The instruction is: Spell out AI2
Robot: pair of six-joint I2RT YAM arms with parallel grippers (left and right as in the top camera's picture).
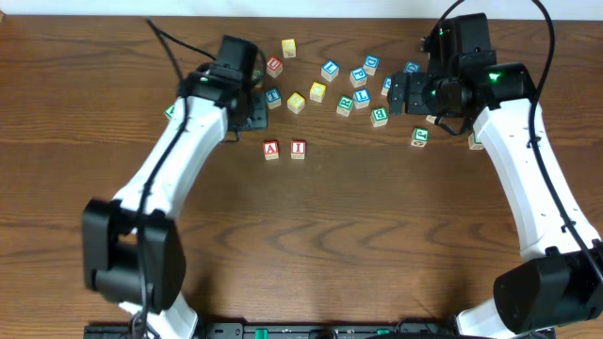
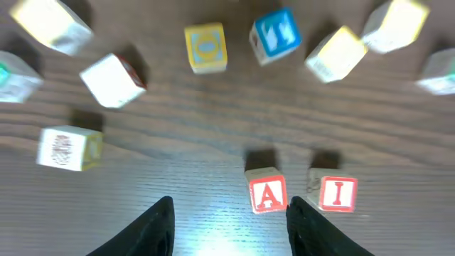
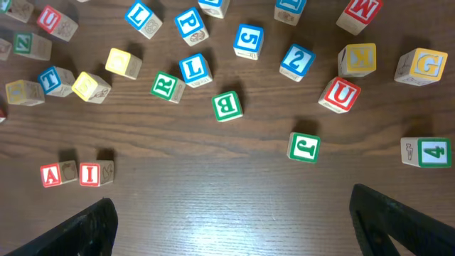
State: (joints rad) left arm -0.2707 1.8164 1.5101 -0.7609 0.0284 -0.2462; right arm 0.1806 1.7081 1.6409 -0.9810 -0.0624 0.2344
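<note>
My left gripper is far from the blue 2 cube on my right gripper's side, so next my right gripper grabs and brings it beside the red I cube.
The red A cube and red I cube sit side by side on the wooden table, A on the left. My left gripper is open just behind them with nothing between its fingers. Its right finger is close beside the A cube, with the I cube just past it. The blue 2 cube lies among the loose cubes. My right gripper is wide open and hovers over bare wood in front of them. In the overhead view the 2 cube is hidden.
Several loose letter cubes are scattered across the back of the table, among them a green B, green J, red U, green 4 and blue 5. Both arms reach in from the front edge.
</note>
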